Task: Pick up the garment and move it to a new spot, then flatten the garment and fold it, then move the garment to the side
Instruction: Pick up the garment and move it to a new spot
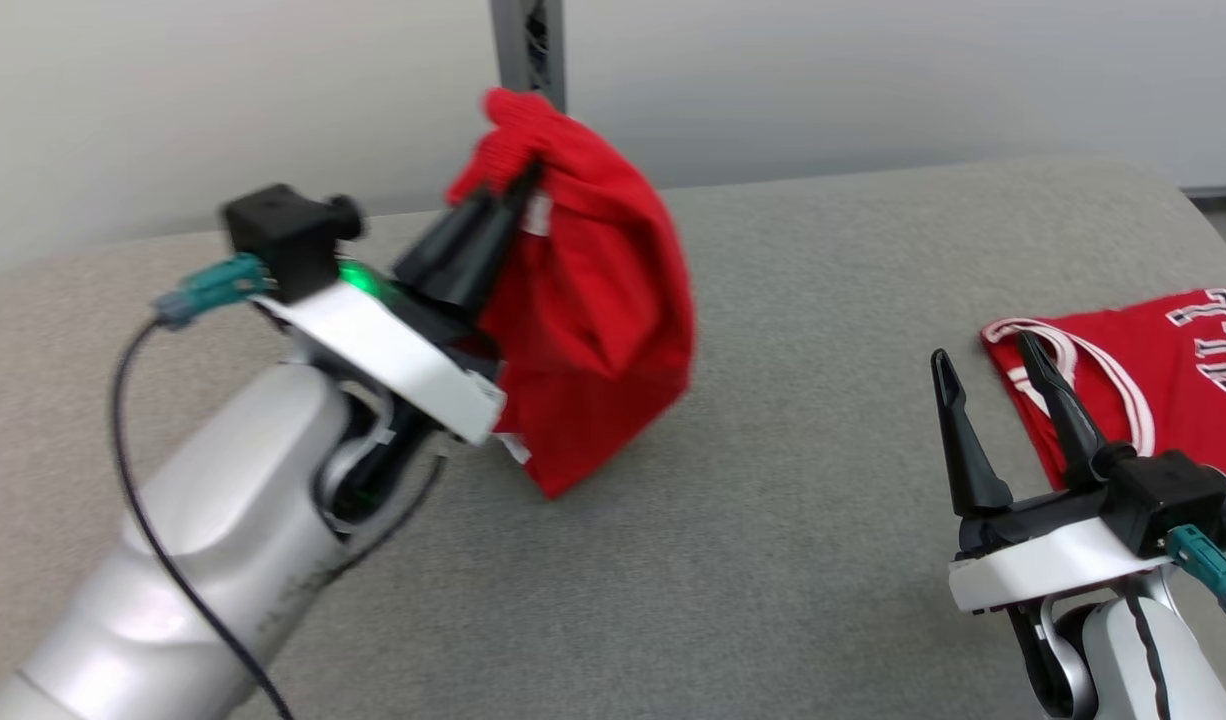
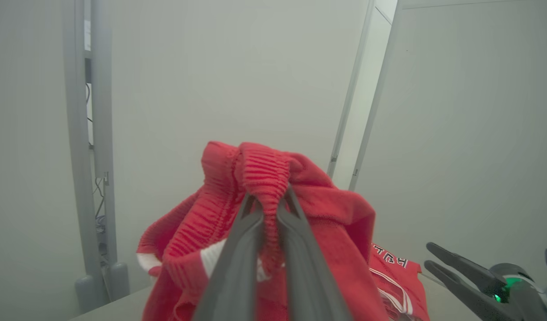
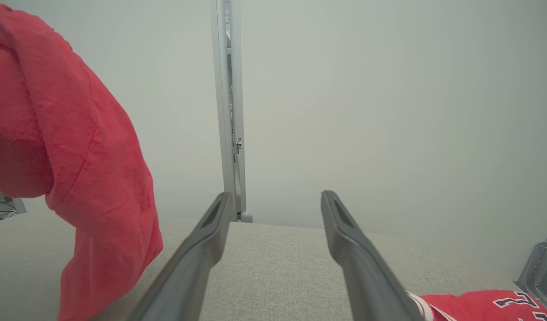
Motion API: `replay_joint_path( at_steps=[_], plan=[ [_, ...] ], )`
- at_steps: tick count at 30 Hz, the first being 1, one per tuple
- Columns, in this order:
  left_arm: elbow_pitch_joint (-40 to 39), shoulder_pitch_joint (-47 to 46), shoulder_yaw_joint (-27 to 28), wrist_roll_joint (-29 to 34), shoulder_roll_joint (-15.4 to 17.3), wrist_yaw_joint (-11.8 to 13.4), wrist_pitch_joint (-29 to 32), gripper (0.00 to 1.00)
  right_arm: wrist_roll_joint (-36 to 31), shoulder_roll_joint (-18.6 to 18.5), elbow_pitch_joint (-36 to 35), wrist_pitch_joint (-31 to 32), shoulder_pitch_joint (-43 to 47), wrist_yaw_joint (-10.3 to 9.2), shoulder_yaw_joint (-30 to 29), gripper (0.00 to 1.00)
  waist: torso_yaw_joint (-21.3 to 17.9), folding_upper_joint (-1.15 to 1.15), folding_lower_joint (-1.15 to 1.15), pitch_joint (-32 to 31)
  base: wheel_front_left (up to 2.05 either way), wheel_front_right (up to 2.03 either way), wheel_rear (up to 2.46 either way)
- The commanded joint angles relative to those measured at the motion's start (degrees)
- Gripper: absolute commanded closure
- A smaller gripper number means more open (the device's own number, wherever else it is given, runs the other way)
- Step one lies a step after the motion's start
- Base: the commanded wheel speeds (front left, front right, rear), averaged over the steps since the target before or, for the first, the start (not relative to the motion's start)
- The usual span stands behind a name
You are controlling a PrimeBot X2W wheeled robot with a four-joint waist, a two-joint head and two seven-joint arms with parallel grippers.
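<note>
White peeks out [image 1: 514, 448] at the bottom edge of the garment [image 1: 603, 288], so a hidden white stripe will appear on the garment when the robot lifts it and flips it over.
The garment [image 1: 593, 300], red with white patches and a ribbed waistband, hangs bunched above the left half of the grey table [image 1: 823, 500]. My left gripper [image 1: 528, 175] is shut on the ribbed band at its top; in the left wrist view the fingers [image 2: 238, 249] pinch a fold of the band of the garment [image 2: 336, 223]. Its lower end hangs close to the table surface. My right gripper [image 1: 981, 350] stands open and holds nothing, well to the right of the garment [image 3: 77, 156]. In the right wrist view my right gripper [image 3: 277, 196] has bare table between its fingers.
A folded red jersey [image 1: 1173, 370] with white trim and lettering lies at the table's right edge, just beyond the right gripper's fingertips. A grey metal post [image 1: 528, 45] rises behind the table against a pale wall.
</note>
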Motion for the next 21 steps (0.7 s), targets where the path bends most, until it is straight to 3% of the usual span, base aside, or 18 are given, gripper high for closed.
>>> replay_joint_path(
  at_steps=[1,9,21],
  plan=[
    [-0.48,-0.78,-0.52,0.38,-0.66,-0.02,0.19,1.00,-0.16,-0.03,-0.32,-0.25,-0.35,-0.02,-0.31,0.00,-2.08,0.00,0.00,1.23,0.00,0.00,0.00],
    [-0.18,-1.88,-3.47,0.31,-6.73,-0.02,-0.16,1.00,-0.60,1.10,-0.83,-0.25,-1.07,-0.02,-1.66,0.00,-8.50,0.00,0.00,3.31,0.00,0.00,0.00],
    [25.78,-0.89,-6.86,5.05,-2.79,0.73,0.66,1.00,-0.18,1.42,-0.81,-0.25,-1.79,-0.02,-0.80,0.00,-11.67,0.00,0.00,5.75,0.00,0.00,0.00]
  ],
)
